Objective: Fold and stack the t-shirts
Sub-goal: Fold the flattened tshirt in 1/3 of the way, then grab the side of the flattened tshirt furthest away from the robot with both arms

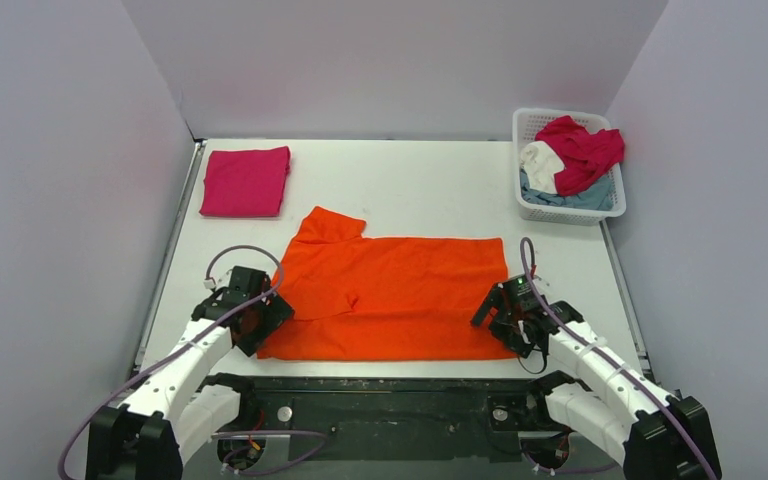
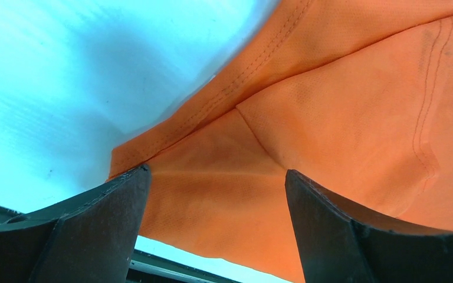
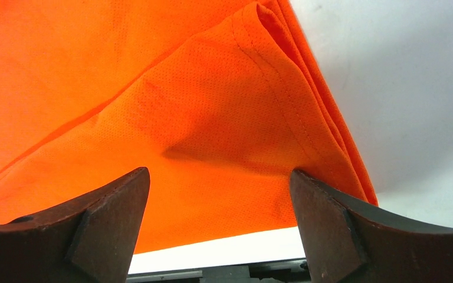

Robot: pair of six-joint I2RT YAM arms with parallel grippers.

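Observation:
I can see the orange t-shirt's sleeve (image 1: 337, 225) sticking out clear of the folded magenta-pink t-shirt, so my left gripper keeps going to the sleeve's far corner (image 1: 319, 210) and closes there.
A bright orange t-shirt (image 1: 390, 295) lies flat across the near middle of the table, partly folded lengthwise, one sleeve (image 1: 330, 225) sticking out at its far left. My left gripper (image 1: 260, 318) stands open over the shirt's near left corner (image 2: 212, 200), nothing between its fingers. My right gripper (image 1: 505, 315) is open over the near right corner (image 3: 224, 159), where the hem (image 3: 283, 88) lies doubled. A folded magenta-pink t-shirt (image 1: 246, 181) rests at the far left. Crimson (image 1: 585, 150), white (image 1: 540, 165) and grey-blue (image 1: 585, 198) shirts lie crumpled in the basket.
A white lattice basket (image 1: 560, 212) stands at the far right corner of the white table (image 1: 410, 190). Grey walls close in the left, back and right sides. The arms' dark base rail (image 1: 390, 400) runs along the near edge.

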